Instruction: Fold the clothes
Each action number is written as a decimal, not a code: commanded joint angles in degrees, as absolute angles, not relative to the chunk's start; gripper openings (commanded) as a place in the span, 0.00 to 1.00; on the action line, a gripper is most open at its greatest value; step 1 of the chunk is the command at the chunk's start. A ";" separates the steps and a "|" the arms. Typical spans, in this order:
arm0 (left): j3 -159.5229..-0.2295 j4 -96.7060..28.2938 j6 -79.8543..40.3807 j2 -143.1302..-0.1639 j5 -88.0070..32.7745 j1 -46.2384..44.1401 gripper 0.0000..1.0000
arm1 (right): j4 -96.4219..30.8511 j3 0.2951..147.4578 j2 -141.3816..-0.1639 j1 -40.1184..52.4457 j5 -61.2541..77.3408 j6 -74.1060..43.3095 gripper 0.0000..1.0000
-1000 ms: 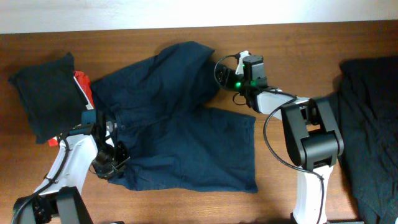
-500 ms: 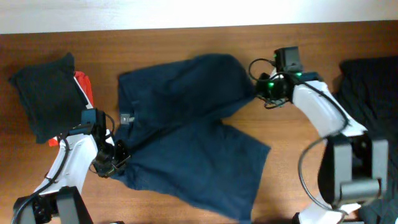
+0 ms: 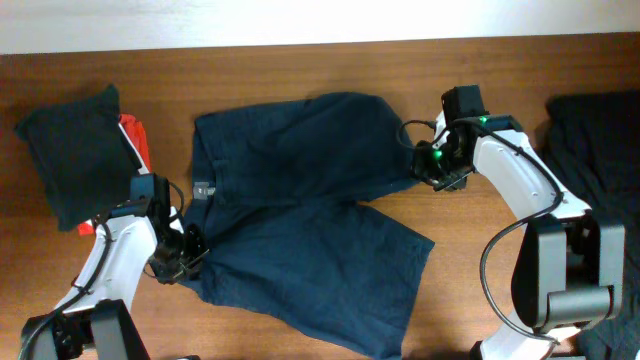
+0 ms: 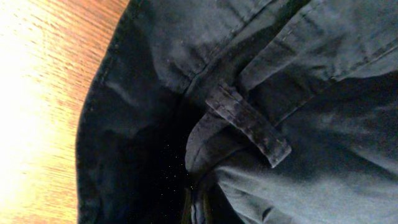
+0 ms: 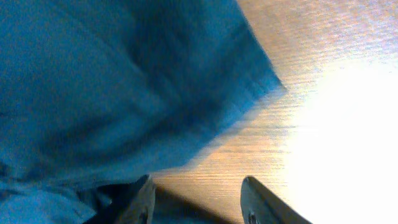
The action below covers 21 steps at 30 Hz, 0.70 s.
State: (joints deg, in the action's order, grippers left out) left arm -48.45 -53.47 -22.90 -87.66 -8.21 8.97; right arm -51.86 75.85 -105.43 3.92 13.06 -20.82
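Note:
Next, my left gripper opens and grabs the middle of the waistband by the pale label before folding, because the shorts lie crooked and the lower waistband (image 3: 212,248) is bunched up in it.
The dark navy shorts (image 3: 300,210) lie spread on the wooden table, waistband to the left, both legs toward the right. My left gripper (image 3: 170,268) is shut on the lower waistband corner; the left wrist view shows a belt loop (image 4: 249,124) and bunched fabric between the fingers (image 4: 196,208). My right gripper (image 3: 432,172) is open at the upper leg's hem corner (image 5: 249,81), with bare wood between its fingers (image 5: 199,199). A folded dark garment (image 3: 70,150) lies at the far left.
A red item (image 3: 135,140) peeks from under the folded garment at the left. A pile of dark clothes (image 3: 595,200) lies at the right edge of the table. The table's back edge meets a white wall (image 3: 300,20).
My right gripper pulled the upper leg out to the right, spread it flat and let go of it. The left gripper has held the waistband in place.

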 commanded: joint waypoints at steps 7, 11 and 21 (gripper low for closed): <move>-48.90 -56.82 -20.01 -87.74 -7.64 9.17 0.77 | -74.72 75.09 -94.15 0.49 7.68 -31.20 0.87; -48.90 -56.84 -20.01 -87.74 -7.66 9.17 0.77 | -71.53 65.12 -85.23 3.31 14.59 -32.32 0.86; -48.90 -55.57 -20.03 -87.74 -7.70 9.17 0.77 | -35.24 36.77 -84.01 8.62 11.57 -33.54 0.73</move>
State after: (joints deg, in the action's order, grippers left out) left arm -48.56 -55.86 -20.71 -87.66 -7.86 8.97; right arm -41.15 40.73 -84.29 8.40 13.15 -33.01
